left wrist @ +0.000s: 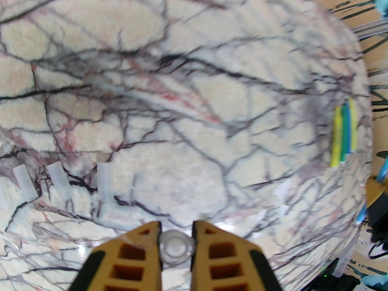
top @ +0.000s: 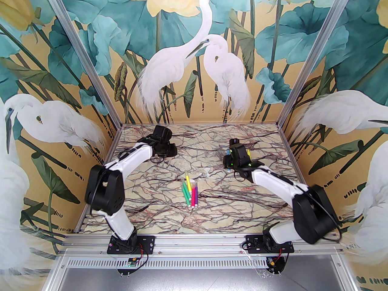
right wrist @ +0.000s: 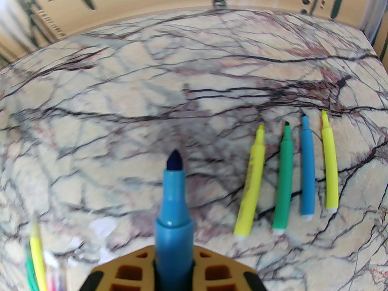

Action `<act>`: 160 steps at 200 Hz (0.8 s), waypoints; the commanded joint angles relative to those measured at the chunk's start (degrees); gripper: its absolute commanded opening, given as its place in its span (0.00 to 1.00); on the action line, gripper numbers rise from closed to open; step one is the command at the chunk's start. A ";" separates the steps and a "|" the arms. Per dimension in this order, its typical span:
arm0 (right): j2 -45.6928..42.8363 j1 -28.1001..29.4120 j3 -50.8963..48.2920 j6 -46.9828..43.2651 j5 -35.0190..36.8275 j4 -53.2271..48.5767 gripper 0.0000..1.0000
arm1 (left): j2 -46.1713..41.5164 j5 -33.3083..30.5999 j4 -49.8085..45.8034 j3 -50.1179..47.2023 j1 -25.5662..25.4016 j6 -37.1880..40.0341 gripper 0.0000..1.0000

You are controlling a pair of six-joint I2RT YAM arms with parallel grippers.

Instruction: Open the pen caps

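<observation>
I should keep lowering the held blue pen with my right gripper, as it lines up with the uncapped pens, into the open space beside them until it rests flat.
My left gripper is shut on a whitish translucent pen cap, seen end-on between the yellow fingers, just above the marble table. Four more caps lie loose in a row to its left. My right gripper is shut on a blue pen whose dark tip is bare and points away. To its right, several uncapped pens lie side by side: yellow, green, blue, yellow. In the top view, a bunch of capped pens lies mid-table, between the two arms.
The marble table is walled in by painted panels and aluminium posts. My left arm and my right arm both reach forward and inward. A small pale cap lies beside the bunch.
</observation>
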 commanded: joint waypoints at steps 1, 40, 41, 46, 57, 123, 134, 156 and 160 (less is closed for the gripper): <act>3.45 -1.02 3.72 1.92 2.45 -1.38 0.00 | 3.36 -1.70 -3.87 3.64 0.01 2.32 0.00; 10.34 -1.49 8.09 1.95 4.34 -2.17 0.00 | 7.62 -1.75 -5.24 5.45 0.01 2.97 0.00; 10.47 -1.49 8.22 1.97 4.45 -2.19 0.00 | 7.69 -1.75 -5.24 5.49 0.01 3.00 0.00; 11.37 -1.56 8.75 2.01 4.75 -2.28 0.00 | 8.00 -1.75 -5.24 5.44 0.05 3.07 0.00; 13.21 -1.57 9.78 2.15 5.21 -2.58 0.00 | 8.68 -1.66 -5.32 5.36 0.03 3.12 0.00; 19.18 -1.69 11.74 3.05 6.40 -2.07 0.00 | 11.78 -2.63 -5.85 5.04 0.15 3.87 0.04; 19.72 -1.64 11.78 3.03 6.33 -2.03 0.01 | 12.26 -2.45 -6.10 5.10 0.16 3.94 0.06; 20.73 -1.74 11.89 3.17 6.23 -2.02 0.04 | 13.57 -1.86 -6.86 5.59 0.17 3.96 0.09; 20.86 -1.75 12.02 3.20 6.24 -2.02 0.04 | 13.76 -1.77 -6.90 5.62 0.13 3.96 0.09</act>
